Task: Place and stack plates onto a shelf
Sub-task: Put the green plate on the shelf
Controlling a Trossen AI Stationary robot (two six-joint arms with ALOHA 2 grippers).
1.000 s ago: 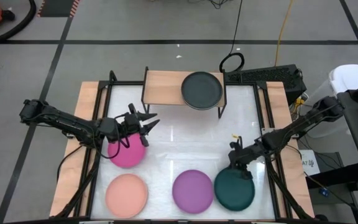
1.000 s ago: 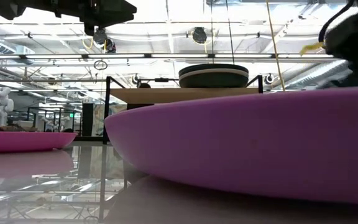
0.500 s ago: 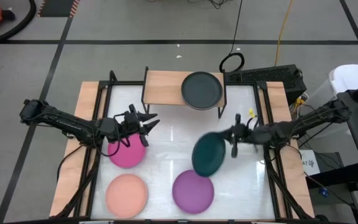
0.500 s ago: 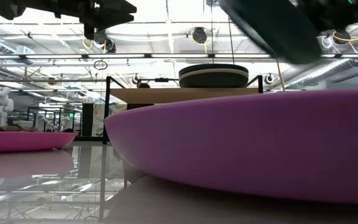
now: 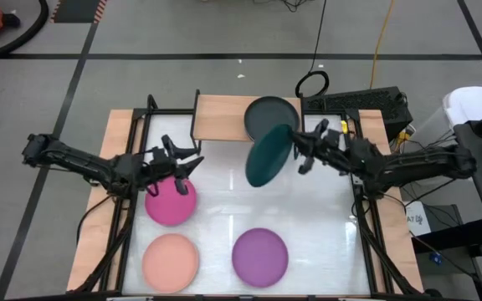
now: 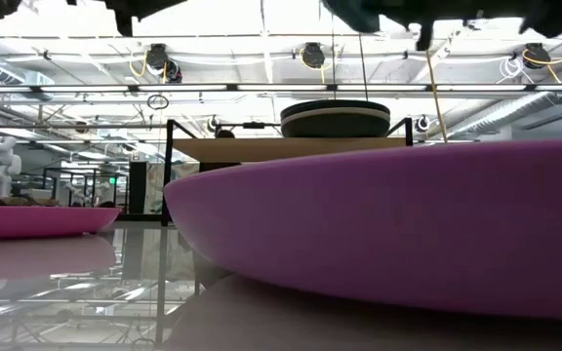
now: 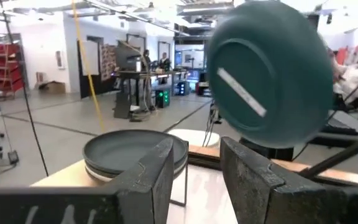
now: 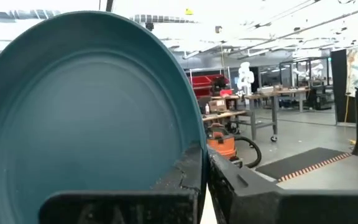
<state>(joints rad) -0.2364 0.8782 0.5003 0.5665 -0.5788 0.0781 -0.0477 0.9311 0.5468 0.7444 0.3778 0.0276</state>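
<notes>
My right gripper carries on bringing the teal plate to the shelf's wood (image 5: 221,117), free for it beside the charcoal plate, until the teal plate's rim touches the wood.
My right gripper (image 5: 294,149) is shut on a dark teal plate (image 5: 268,155), high above the table just in front of the shelf (image 5: 220,117). A stack of plates with a charcoal one on top (image 5: 272,115) rests on the shelf's right half; the low view shows a pale plate within the stack (image 6: 335,115). My left gripper (image 5: 192,164) is open and empty above the far edge of the magenta plate (image 5: 171,205). A salmon plate (image 5: 171,260) and a purple plate (image 5: 260,256) lie flat near the table's front edge. My right gripper pinches the teal plate's rim (image 8: 188,140) between its two fingers, one on the hollow face and one on the underside. The fingers (image 8: 229,180) come about level from the table's right. The plate is lifted clear and tipped steeply, almost on edge, its underside (image 7: 263,68) turned toward the table's left.
The shelf's left half (image 5: 216,115) is bare wood on thin black legs. The white tabletop (image 5: 224,188) between the shelf and the near plates is open. Black rails (image 5: 132,167) run along both sides of the table.
My right gripper has lifted the teal plate off the table's near right corner and carried it up and toward the far edge, to just in front of the shelf. The plate has tipped from flat to nearly on edge. My left gripper has drawn back slightly toward the table's left.
</notes>
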